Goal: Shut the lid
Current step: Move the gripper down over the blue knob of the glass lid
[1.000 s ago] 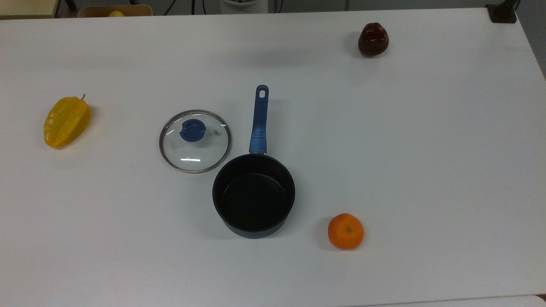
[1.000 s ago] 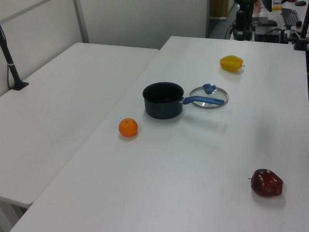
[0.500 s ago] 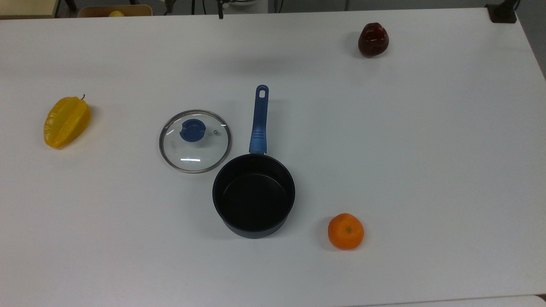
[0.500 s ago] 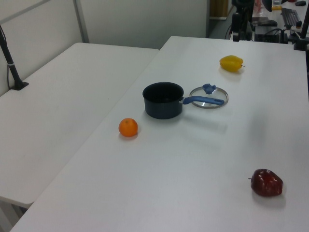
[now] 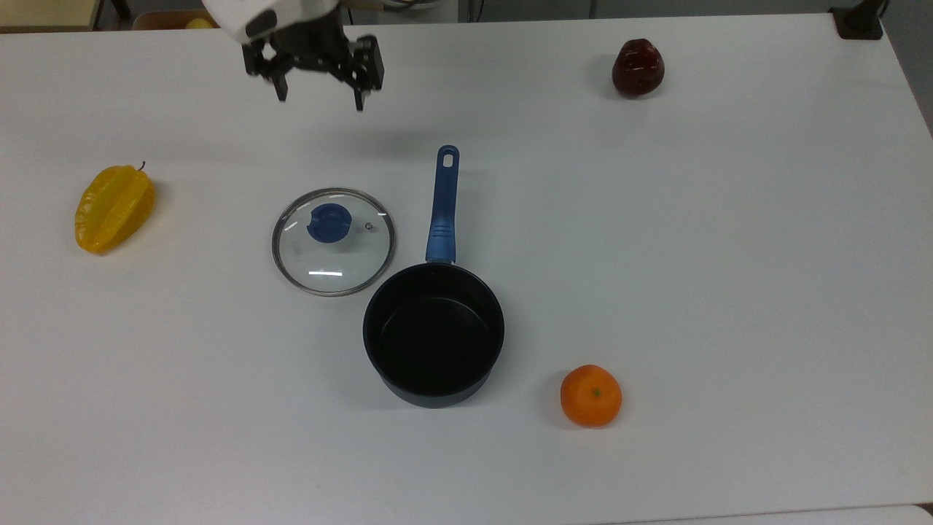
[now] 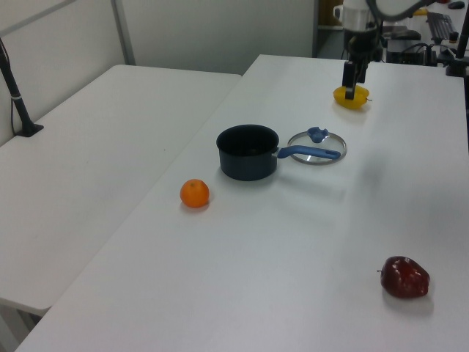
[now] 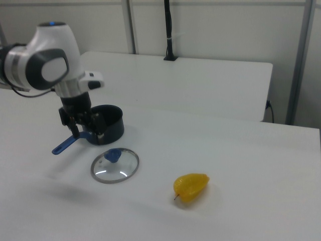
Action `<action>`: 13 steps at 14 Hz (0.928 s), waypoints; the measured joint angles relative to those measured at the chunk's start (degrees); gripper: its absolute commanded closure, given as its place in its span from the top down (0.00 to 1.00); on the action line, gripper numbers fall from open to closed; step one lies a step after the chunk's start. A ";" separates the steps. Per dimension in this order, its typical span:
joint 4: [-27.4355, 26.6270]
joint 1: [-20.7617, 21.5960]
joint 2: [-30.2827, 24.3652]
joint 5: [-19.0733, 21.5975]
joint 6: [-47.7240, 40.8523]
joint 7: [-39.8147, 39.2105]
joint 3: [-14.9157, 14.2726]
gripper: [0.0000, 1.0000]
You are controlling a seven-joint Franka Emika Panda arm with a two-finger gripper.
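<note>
The round glass lid (image 6: 311,142) will rest level on the saucepan's rim when I lower it, since the saucepan's round opening (image 6: 248,138) looks about as wide as the lid.
The round glass lid (image 5: 334,257) with its blue knob (image 5: 328,222) lies flat on the white table, just to the top view's left of the saucepan's blue handle (image 5: 442,204). The black saucepan (image 5: 434,337) stands uncovered beside it, nothing inside. My gripper (image 5: 321,98) hangs open and holds nothing, above the table beyond the lid toward the top view's upper edge. In the right view the gripper (image 7: 88,135) is in front of the saucepan (image 7: 113,124), and the lid (image 7: 115,166) lies below it. In the left view the gripper (image 6: 351,86) hangs beyond the lid (image 6: 310,140).
A yellow starfruit (image 5: 114,208) lies at the top view's left, an orange (image 5: 591,394) near the pan toward the lower right, a dark red apple (image 5: 638,68) at the upper right. A second white table (image 6: 88,161) adjoins on the left view's left.
The arm has come into view from the top view's upper edge and now hangs over the table beyond the lid. Lid, pan and fruit have not moved.
</note>
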 measured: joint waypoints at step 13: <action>-12.57 -0.45 11.42 -0.11 46.26 -0.72 0.01 0.95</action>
